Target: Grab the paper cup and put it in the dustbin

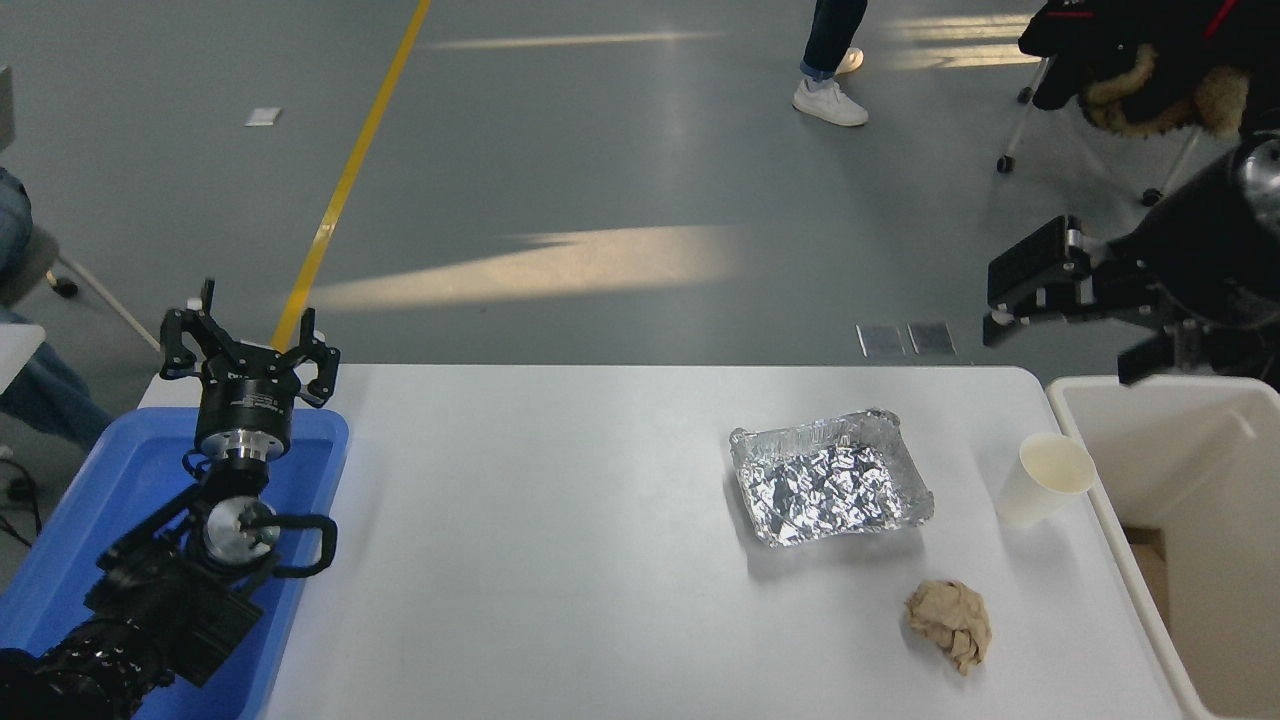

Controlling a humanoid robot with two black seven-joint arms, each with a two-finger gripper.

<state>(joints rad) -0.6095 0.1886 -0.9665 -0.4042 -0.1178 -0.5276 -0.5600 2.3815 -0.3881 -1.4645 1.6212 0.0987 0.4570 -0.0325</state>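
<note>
The paper cup's opening (1058, 462) shows a plain pale inside. The paper cup should be empty when I carry it tilted.
The white paper cup (1043, 479) stands upright near the table's right edge, close beside the cream-white dustbin (1118, 528), which sits off the table's right side. My right gripper (1066, 334) comes in from the right edge and hovers open and empty above the table's far right corner, up and behind the cup, over the bin's far rim. My left gripper (250, 345) is open and parked at the lower left over a blue tray.
A crinkled foil tray (830, 480) lies left of the cup. A crumpled brown paper ball (950, 622) lies near the front right. The blue tray (95, 500) sits at the table's left end. A person's legs and a chair stand on the floor beyond.
</note>
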